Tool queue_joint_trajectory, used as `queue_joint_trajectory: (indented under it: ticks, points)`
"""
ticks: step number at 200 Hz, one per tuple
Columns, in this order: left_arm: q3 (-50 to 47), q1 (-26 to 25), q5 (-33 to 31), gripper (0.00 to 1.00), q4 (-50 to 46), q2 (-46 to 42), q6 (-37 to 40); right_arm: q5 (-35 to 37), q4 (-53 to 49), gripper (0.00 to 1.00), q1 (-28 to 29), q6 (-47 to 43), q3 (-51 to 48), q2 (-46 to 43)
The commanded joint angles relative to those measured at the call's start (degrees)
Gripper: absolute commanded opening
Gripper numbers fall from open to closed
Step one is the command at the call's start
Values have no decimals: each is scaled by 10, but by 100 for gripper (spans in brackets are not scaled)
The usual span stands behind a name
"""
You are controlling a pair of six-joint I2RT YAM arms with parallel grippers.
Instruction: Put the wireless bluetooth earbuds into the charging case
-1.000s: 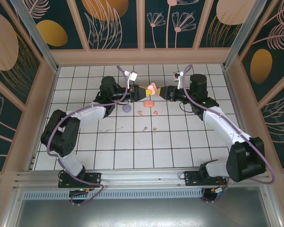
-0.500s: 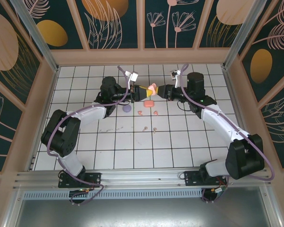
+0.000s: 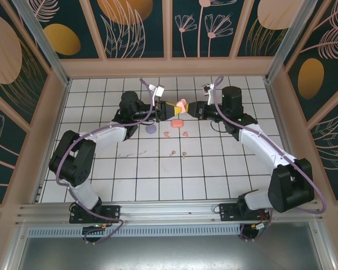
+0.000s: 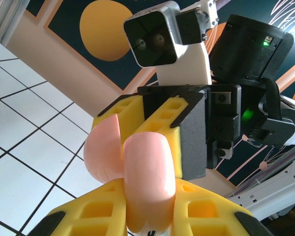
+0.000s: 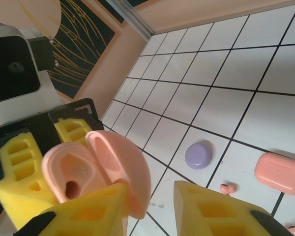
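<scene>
My right gripper has the charging case's hollows [image 5: 77, 173] facing it, so it should hold the case's lid [image 5: 129, 169] while my left gripper takes hold of the case's base again with the hollows up.
An open salmon-pink charging case [image 4: 148, 181] is held up off the tiles, and my left gripper [image 4: 150, 189] is shut on its base. Its lid [image 5: 122, 169] stands open beside the hollowed base [image 5: 69, 174]. My right gripper [image 5: 151, 189] faces it with jaws apart; the lid's edge lies against one yellow finger [image 5: 91, 214], and the other finger [image 5: 214, 209] is clear of it. In the top view both grippers meet at the case [image 3: 181, 104]. Tiny pink earbuds [image 3: 167, 134] [image 3: 185, 134] [image 3: 172, 152] lie on the tiles below; two earbuds are in the right wrist view.
A closed pink case [image 3: 177, 122] [image 5: 279, 173] and a round purple disc [image 3: 151, 128] [image 5: 198, 155] rest on the tiles under the grippers. The wooden back wall [image 3: 169, 67] stands close behind.
My right gripper has moved left up to the held case, and its jaws have narrowed. The left gripper and the case have stayed where they were.
</scene>
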Motion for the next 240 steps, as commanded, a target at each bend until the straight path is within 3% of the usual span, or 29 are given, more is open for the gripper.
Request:
queue_joint_trajectory:
  ticks: [1, 85, 112, 126, 177, 240]
  points:
    - [10, -5, 10, 0, 30, 5, -6, 0, 14, 28, 9, 3, 14, 17]
    - [11, -8, -1, 0, 24, 17, -6, 5, -1, 0, 14, -5, 40, 22]
    - [2, -9, -39, 41, 19, 23, -2, 21, -28, 0, 13, -23, 53, 23]
    - [6, -8, -53, 53, 0, 25, 14, 33, -48, 0, 13, -39, 59, 23]
    - [81, -4, -89, 70, -259, -11, 200, 80, -108, 0, -8, -99, 63, 10]
    - [267, 13, -96, 79, -624, 26, 448, 168, -195, 0, -10, -250, 98, 18]
